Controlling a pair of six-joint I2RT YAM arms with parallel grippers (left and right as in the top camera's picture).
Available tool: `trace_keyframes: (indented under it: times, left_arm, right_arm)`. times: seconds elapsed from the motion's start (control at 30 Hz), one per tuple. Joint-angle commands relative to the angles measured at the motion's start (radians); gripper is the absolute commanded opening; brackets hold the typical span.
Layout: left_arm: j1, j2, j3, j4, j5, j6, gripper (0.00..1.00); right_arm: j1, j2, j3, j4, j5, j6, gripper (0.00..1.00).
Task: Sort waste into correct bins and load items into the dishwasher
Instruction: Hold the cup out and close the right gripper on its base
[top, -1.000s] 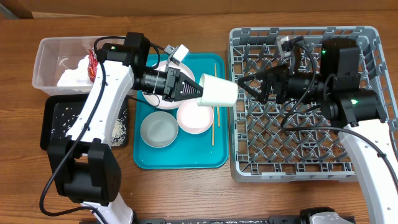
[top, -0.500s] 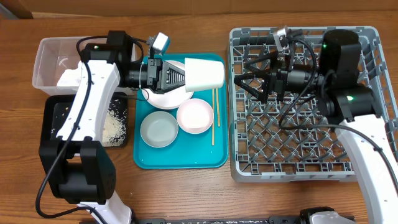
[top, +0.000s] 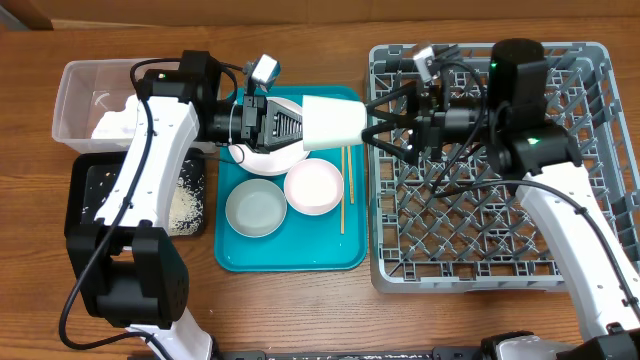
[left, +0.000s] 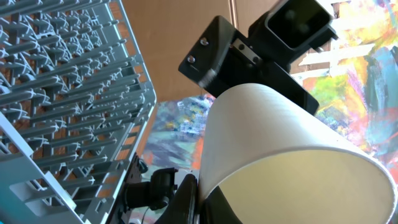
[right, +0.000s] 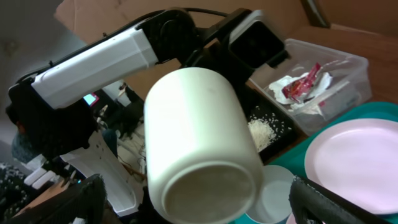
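Next, I take the cup's base (top: 360, 124) with my right gripper and place the cup opening down at the dish rack, because my left gripper holds the white cup by its rim (top: 307, 122), short of the dish rack.
My left gripper (top: 298, 122) is shut on the rim of the small white cup (top: 332, 120) and holds it on its side above the far right corner of the teal tray (top: 290, 258). In the left wrist view the cup (left: 280, 155) fills the lower right of the frame, with a finger (left: 200, 199) on its rim. My right gripper (top: 376, 124) is open, its fingers either side of the cup's base (right: 202, 155). The plate (top: 262, 155), two bowls (top: 255, 208) (top: 314, 187) and chopsticks (top: 345, 190) lie on the teal tray. The grey dish rack (top: 490, 200) stands at the right.
The clear tub (top: 80, 100) at the far left holds napkins (top: 118, 122) and the red wrapper (right: 305, 79). The black tray (top: 85, 195) in front of it holds rice (top: 185, 205). Both arms cross above the teal tray and the rack's left edge.
My left gripper lifted the cup back toward the tray's far right corner. My right gripper moved left across the rack, and its open fingers now straddle the cup's base.
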Motion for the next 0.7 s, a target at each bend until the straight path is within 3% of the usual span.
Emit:
trace_keyframes:
  times: [0.0, 0.27, 0.67]
  left_arm:
    - [-0.019, 0.009, 0.019, 0.000, 0.029, 0.022, 0.04]
    - [-0.023, 0.009, 0.019, -0.001, 0.029, 0.022, 0.04]
    - [-0.023, 0.009, 0.019, -0.001, 0.029, 0.022, 0.06]
  right_arm:
    - [0.028, -0.002, 0.017, 0.011, -0.005, -0.007, 0.94]
    - [0.065, 0.014, 0.017, 0.011, 0.019, -0.007, 0.89]
    - [0.065, 0.014, 0.017, 0.024, 0.019, -0.007, 0.63]
